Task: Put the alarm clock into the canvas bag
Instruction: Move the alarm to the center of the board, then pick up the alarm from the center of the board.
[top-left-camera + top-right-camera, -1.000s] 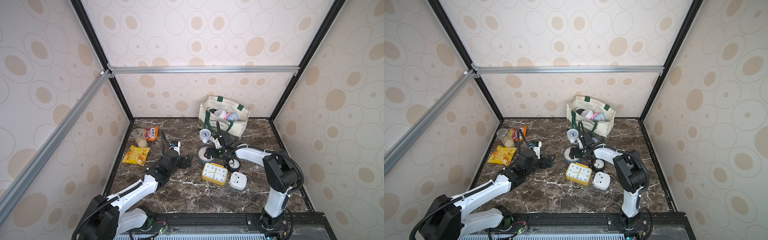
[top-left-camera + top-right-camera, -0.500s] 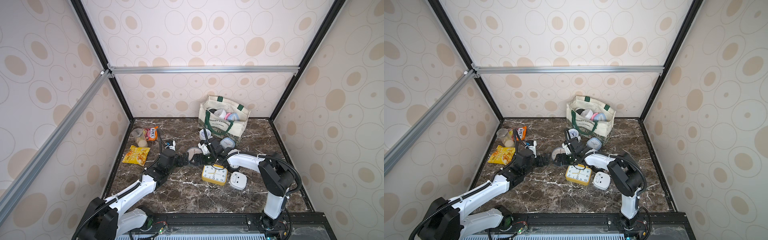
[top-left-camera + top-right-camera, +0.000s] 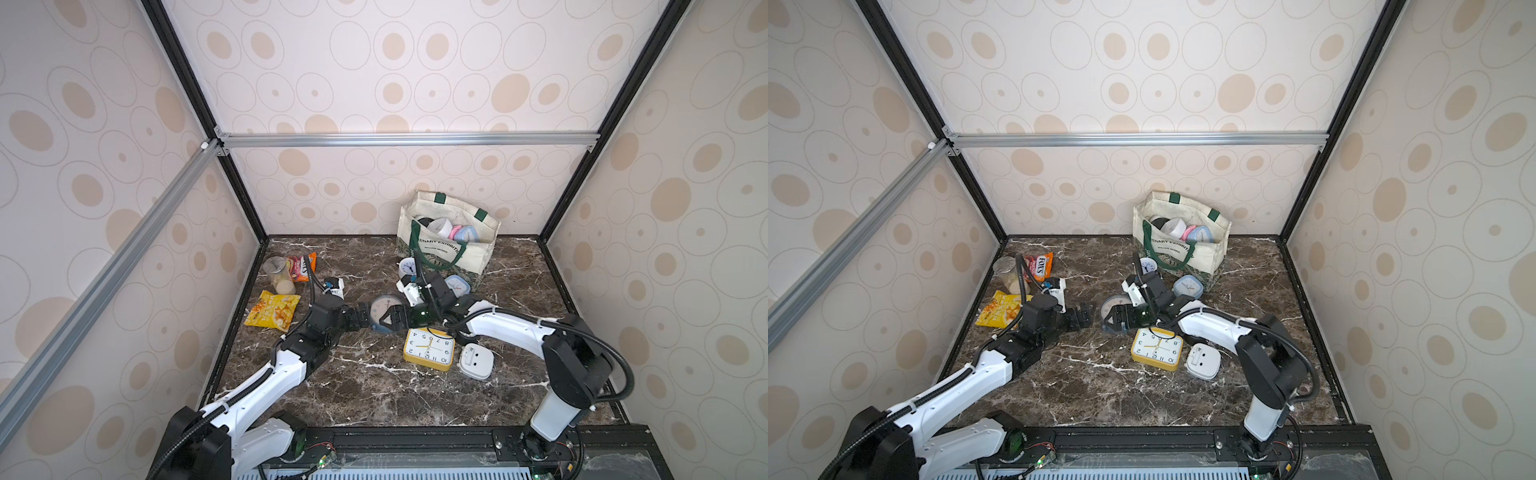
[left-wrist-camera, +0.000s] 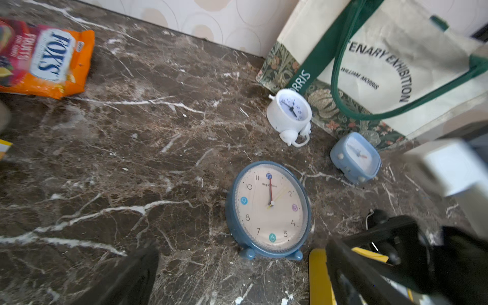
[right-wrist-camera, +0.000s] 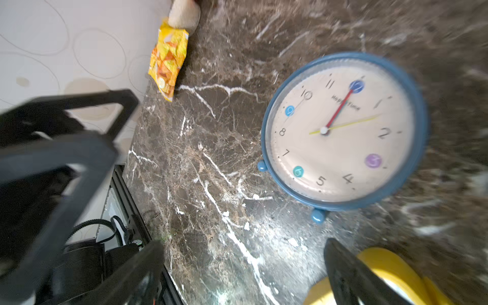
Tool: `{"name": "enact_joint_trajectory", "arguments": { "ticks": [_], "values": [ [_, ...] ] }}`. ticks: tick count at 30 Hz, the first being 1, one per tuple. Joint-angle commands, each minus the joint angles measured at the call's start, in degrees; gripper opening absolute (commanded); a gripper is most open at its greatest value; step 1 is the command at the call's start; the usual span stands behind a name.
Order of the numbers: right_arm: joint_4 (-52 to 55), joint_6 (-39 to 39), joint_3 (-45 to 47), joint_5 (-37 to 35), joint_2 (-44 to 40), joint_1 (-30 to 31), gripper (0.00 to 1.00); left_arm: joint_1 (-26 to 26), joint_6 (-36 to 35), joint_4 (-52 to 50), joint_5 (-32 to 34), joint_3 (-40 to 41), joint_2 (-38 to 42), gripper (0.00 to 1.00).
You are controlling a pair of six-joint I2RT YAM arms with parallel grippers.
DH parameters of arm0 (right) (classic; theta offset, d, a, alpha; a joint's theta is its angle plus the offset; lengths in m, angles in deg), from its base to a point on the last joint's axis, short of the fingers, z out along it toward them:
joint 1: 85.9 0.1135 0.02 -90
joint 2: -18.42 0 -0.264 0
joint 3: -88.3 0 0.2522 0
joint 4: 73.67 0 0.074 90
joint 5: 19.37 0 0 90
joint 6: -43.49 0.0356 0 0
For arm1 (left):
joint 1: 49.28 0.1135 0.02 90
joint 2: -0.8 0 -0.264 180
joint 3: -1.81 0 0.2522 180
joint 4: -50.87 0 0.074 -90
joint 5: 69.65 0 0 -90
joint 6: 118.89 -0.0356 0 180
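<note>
Next, I tip up the blue alarm clock (image 3: pixel 384 310) with my left gripper before my right gripper takes its rim (image 4: pixel 307 212), because it lies flat and too wide for my right gripper.
A round blue alarm clock (image 3: pixel 383 308) (image 3: pixel 1113 306) with a cream face lies face up on the marble table (image 3: pixel 374 386). My left gripper (image 3: pixel 365 320) (image 3: pixel 1086 316) is open just left of it. My right gripper (image 3: pixel 390 322) (image 3: pixel 1115 322) is open at its near right edge. In both wrist views the clock (image 4: pixel 268 208) (image 5: pixel 340 132) lies ahead of the open left gripper (image 4: pixel 241 280) and right gripper (image 5: pixel 240 277), not between the fingers. The cream canvas bag (image 3: pixel 449 245) (image 3: pixel 1183 245) (image 4: pixel 396 66) stands open at the back with several clocks inside.
A yellow square clock (image 3: pixel 429 348) and a white square clock (image 3: pixel 476 360) lie right of the grippers. A small white clock (image 3: pixel 408 266) and a small blue clock (image 3: pixel 457 286) sit before the bag. An orange sweet bag (image 3: pixel 302 262), a plastic jar (image 3: pixel 279 274) and a yellow snack bag (image 3: pixel 273 309) lie left.
My right arm has moved a little left at the round blue clock, which has shifted a little left with it. The left gripper has hardly moved.
</note>
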State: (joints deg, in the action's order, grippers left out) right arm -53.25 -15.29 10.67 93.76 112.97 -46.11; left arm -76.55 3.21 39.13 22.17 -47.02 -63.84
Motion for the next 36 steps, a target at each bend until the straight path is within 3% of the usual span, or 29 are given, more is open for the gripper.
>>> {"name": "enact_joint_trajectory", "arguments": {
  "ticks": [1,5,14,25,36],
  "values": [
    [3.86,-2.93,2.12,-2.54,-4.43,-3.16,0.98,-1.72,-0.74,-1.99,-3.86,-0.51,-3.73,0.98],
    [6.47,-4.76,1.86,-2.15,-4.81,-4.96,0.98,-3.91,3.5,-0.82,-5.59,-0.12,-8.6,0.98],
    [2.75,-3.92,2.97,1.05,-1.55,-6.87,0.97,-11.32,4.06,-5.97,1.21,-6.53,-18.81,0.98],
    [1.38,-3.41,2.32,3.94,0.67,-7.97,0.97,-11.58,-1.29,-12.98,3.63,-17.15,-28.82,0.98],
    [-0.39,-2.77,4.2,5.67,0.91,-8.5,0.96,-11.56,-3.35,-15.29,3.01,-21.48,-33.98,0.98]
  ]
}}
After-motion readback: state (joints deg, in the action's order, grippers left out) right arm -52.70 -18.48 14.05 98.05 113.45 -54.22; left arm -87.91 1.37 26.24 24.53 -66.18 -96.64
